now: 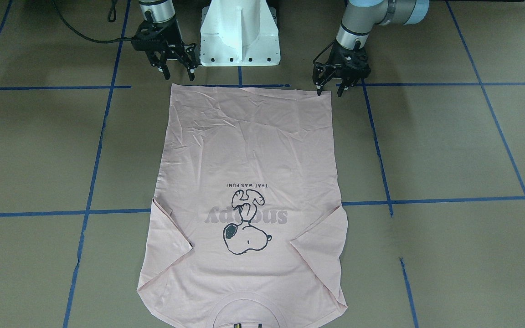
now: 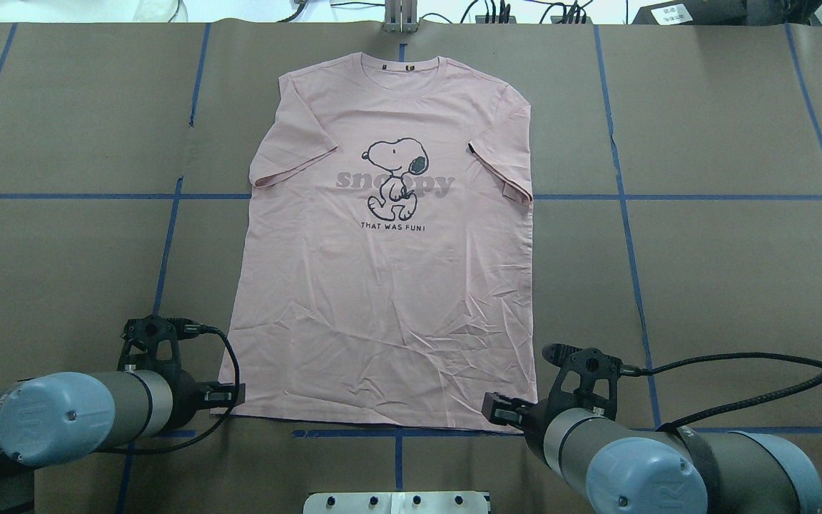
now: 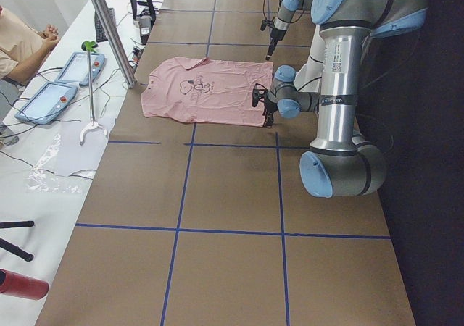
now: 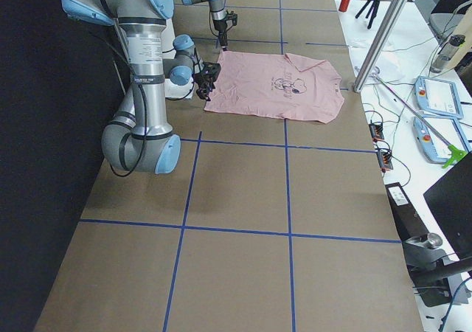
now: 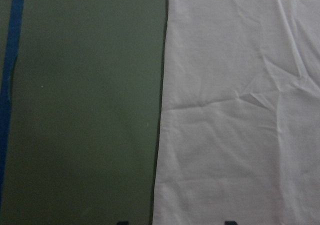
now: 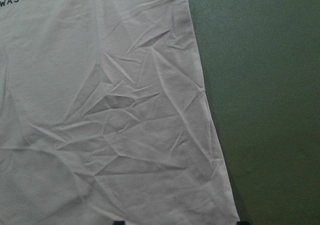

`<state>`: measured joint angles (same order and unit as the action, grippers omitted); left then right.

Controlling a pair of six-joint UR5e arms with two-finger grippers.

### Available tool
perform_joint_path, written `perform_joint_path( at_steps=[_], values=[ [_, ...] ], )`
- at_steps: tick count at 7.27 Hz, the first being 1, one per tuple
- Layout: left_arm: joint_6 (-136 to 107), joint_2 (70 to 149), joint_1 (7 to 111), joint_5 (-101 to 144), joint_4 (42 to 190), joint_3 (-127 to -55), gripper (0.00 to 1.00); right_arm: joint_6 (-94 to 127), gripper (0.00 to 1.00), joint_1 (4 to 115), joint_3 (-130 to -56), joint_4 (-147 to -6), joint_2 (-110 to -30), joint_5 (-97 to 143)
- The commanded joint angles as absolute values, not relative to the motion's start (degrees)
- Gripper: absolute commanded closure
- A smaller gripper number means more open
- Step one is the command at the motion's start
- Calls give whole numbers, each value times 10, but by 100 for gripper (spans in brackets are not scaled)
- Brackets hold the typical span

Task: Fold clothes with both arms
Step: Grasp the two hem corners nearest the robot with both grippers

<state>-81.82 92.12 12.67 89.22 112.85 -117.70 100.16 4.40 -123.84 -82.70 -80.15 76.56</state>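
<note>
The pale pink T-shirt (image 1: 248,153) will slide toward the robot with its sleeves still tucked when the robot pulls its hem, because the sleeves (image 1: 325,249) lie folded flat over its body.
The pale pink T-shirt (image 2: 389,271) lies flat on the brown table, dog print up, collar at the far side and hem toward me. It also shows in the front view (image 1: 249,150). My left gripper (image 1: 330,91) is open and empty, just above the hem's left corner (image 2: 229,407). My right gripper (image 1: 180,75) is open and empty, just above the hem's right corner (image 2: 525,425). In the left wrist view the shirt's side edge (image 5: 157,135) runs between the two fingertips. In the right wrist view the shirt's side edge runs down to the right fingertip.
The white pedestal base (image 1: 239,32) stands between the arms behind the hem. Blue tape lines (image 2: 625,214) grid the table. A metal pole (image 3: 109,29) stands beyond the collar. Teach pendants (image 3: 47,98) and an operator (image 3: 22,43) are at the far side table.
</note>
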Motion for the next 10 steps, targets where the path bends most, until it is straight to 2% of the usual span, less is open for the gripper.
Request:
perform_joint_path(
  at_steps=[1, 2, 10],
  values=[
    [-837, 921, 109, 888, 1129, -1172, 44, 1002, 21, 44, -1238, -827, -802, 766],
    [-840, 922, 107, 888, 1129, -1171, 50, 1002, 20, 44, -1238, -827, -801, 765],
    [-838, 921, 107, 889, 1128, -1165, 52, 1001, 20, 43, -1238, -827, -801, 763]
  ],
)
